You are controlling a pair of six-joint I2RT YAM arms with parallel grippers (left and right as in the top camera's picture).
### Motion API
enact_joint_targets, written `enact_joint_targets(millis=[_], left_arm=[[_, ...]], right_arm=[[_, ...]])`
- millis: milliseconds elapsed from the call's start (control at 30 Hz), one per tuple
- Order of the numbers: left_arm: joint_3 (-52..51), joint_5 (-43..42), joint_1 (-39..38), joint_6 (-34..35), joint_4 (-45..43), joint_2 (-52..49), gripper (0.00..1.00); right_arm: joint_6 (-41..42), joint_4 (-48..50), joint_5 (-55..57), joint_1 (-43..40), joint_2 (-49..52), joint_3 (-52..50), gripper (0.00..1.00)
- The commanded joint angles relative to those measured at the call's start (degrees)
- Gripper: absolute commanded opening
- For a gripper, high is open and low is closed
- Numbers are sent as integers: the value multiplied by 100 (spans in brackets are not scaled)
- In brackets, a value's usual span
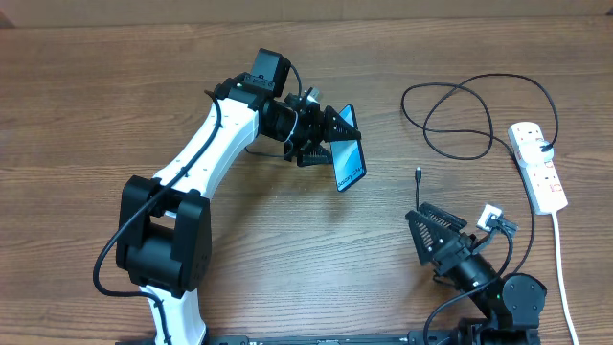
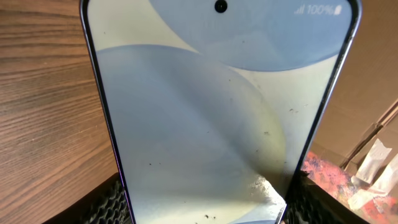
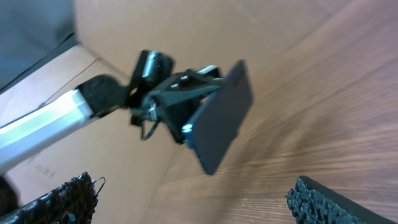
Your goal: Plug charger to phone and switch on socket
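Next, I take my empty right gripper over to the phone and grip the phone's free lower end (image 1: pixel 351 179) first, because the phone slants (image 1: pixel 347 149) in my left gripper.
My left gripper (image 1: pixel 335 142) is shut on the phone (image 1: pixel 351 161) and holds it tilted, lifted off the wooden table. In the left wrist view the light blue-white screen of the phone (image 2: pixel 217 112) fills the frame, with a finger pad at each lower edge. The right wrist view shows the dark back of the phone (image 3: pixel 219 124). The charger lies looped at the back right, its small connector tip (image 1: pixel 419 175) free on the table. The white socket (image 1: pixel 538 165) lies at the far right. My right gripper (image 1: pixel 436 230) (image 3: pixel 199 202) stands open and empty, near the tip.
The socket's thick white cord (image 1: pixel 562 273) runs down the right edge of the table. The left arm (image 1: pixel 206 153) reaches diagonally across the left half. The wooden table (image 1: pixel 287 259) stretches between the two arms.
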State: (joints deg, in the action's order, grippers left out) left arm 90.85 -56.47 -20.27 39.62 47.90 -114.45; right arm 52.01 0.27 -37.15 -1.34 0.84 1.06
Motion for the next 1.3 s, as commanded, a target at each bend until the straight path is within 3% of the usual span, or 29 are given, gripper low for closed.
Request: enact_joint_targets(millis=[0,367,900,1000,1267], left_arm=[[155,-118,11,188,-63,-20,53],[155,-120,11,529,-146,-20,53],[155,-120,11,627,-146,-20,53],[155,-114,11,741,-160,-20,53],[155,223,11,1036,-278,-20,53]], right_arm=[[-302,-2,-393,22,-68,-61,100],[-1515,-280,-83,22,505,-50,100],[-2883,-660,321,46,3508,1742,100],[-3348,-737,321,229,3960,2057,100],[-3364,-264,769,1268,4533,2109,100]])
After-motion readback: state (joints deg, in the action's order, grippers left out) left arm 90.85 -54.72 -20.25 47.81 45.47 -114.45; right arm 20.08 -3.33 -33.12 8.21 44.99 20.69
